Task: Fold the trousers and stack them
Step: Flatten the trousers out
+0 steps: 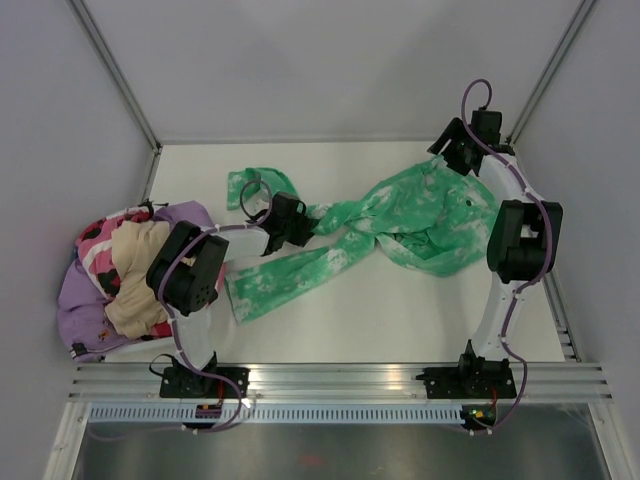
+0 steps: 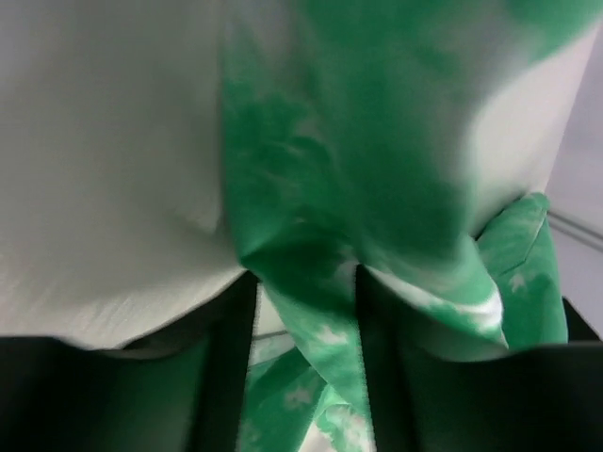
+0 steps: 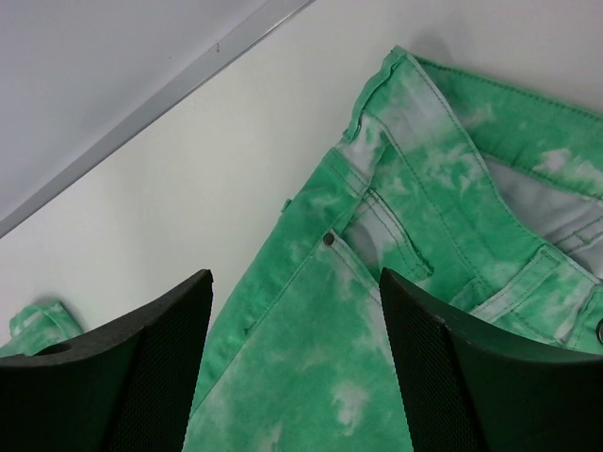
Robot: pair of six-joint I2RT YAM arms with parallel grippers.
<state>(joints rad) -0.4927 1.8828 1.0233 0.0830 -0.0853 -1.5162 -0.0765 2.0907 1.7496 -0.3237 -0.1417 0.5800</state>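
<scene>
I should take the waistband with my right gripper and pull it toward the front, because the trousers' waist slants toward the back wall and that gripper is hovering over the trousers' hip.
The bright green trousers with white mottling lie across the table, waist to the right, the two legs running left and crossing. A small dark waist button shows. My left gripper sits on the far leg, left of where the legs cross. In the left wrist view it is shut on a bunched fold of the trousers. My right gripper is at the far right corner by the waist. In the right wrist view it is open and empty, just above the trousers' hip, near a pocket rivet.
A pile of other clothes, purple, pink and beige, lies at the table's left edge beside the left arm. White walls with metal frame bars close the back and sides. An aluminium rail runs along the front.
</scene>
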